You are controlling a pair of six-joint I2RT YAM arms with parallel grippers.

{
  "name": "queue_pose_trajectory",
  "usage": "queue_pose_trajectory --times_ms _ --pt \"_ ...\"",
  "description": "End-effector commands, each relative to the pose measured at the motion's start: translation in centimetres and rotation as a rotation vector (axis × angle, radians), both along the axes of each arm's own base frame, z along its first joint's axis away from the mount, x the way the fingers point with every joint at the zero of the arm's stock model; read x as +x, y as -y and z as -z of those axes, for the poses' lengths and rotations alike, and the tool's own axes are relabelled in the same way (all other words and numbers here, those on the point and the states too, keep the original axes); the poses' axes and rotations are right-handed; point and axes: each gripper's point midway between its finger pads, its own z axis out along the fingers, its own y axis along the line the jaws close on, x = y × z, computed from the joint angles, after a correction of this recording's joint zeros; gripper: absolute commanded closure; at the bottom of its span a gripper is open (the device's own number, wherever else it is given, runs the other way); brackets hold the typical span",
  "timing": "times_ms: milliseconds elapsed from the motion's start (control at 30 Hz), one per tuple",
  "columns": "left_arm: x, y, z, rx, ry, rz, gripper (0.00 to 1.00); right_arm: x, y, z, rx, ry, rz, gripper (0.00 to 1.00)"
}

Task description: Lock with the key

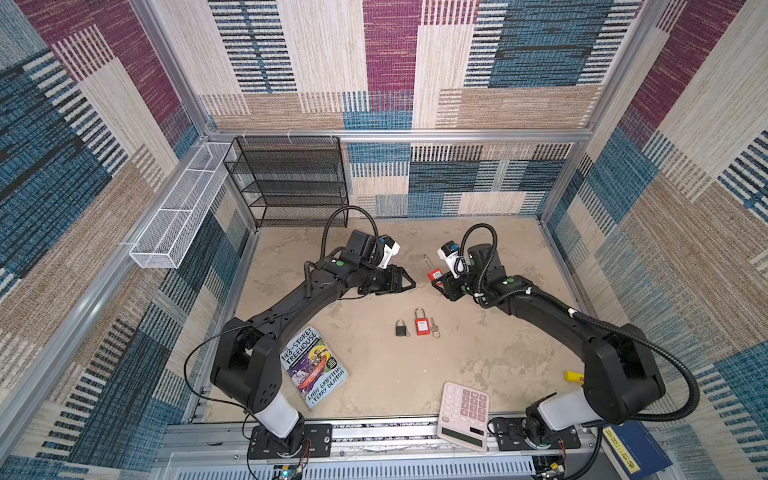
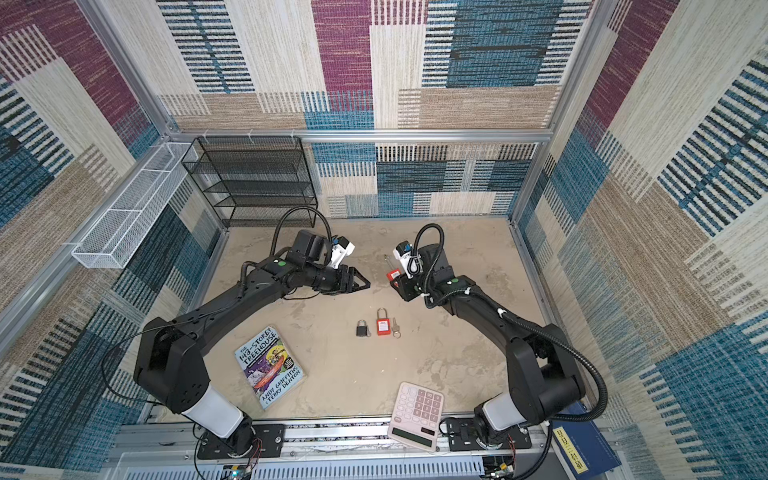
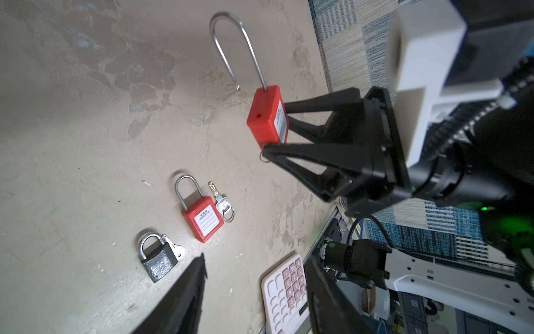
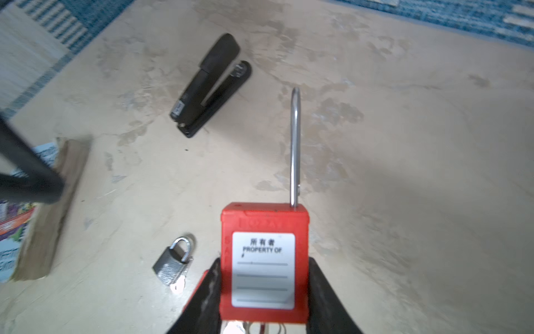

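The red padlock's body above its key [image 3: 263,158] sits in my closed right gripper, so my left gripper should grab the body [image 3: 266,119], letting my right one reach the key.
My right gripper [image 4: 264,289] is shut on the body of a red padlock [image 4: 264,254] and holds it above the table. Its long steel shackle [image 3: 231,49] stands open, with one leg out of the body. A key on a ring [image 4: 248,328] shows at the lock's underside, mostly hidden. In both top views this padlock [image 1: 435,274] hangs mid-table. My left gripper [image 1: 409,284] faces it from the left, a short gap away, open and empty. Its fingers [image 3: 185,297] frame the floor.
On the table in front lie a grey padlock [image 1: 401,328], a short red padlock [image 1: 422,322] and loose keys [image 1: 434,328]. A black stapler [image 4: 212,84], a book [image 1: 313,365], a pink calculator [image 1: 463,415] and a black mesh shelf [image 1: 291,183] stand around.
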Motion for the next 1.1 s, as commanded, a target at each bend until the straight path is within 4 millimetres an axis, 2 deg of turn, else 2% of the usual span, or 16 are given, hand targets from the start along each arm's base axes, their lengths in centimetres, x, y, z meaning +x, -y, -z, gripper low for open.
queue_pose_trajectory --times_ms 0,233,700,800,1067 --pt "0.1 0.5 -0.5 -0.038 0.004 0.006 0.43 -0.4 -2.3 -3.2 0.067 0.128 -0.087 0.66" --pt "0.1 0.6 -0.7 -0.051 0.005 0.007 0.43 -2.1 -4.7 -4.4 0.078 0.171 -0.171 0.65" --pt "0.1 0.8 -1.3 -0.064 0.018 0.015 0.52 -3.7 -6.7 -4.8 0.082 0.207 -0.245 0.65" --pt "0.1 0.8 -1.3 -0.069 0.016 0.018 0.58 -3.8 -6.9 -4.9 0.081 0.218 -0.258 0.65" --pt "-0.2 1.0 -1.6 -0.088 0.02 0.034 0.86 -4.2 -7.4 -5.2 0.093 0.246 -0.282 0.65"
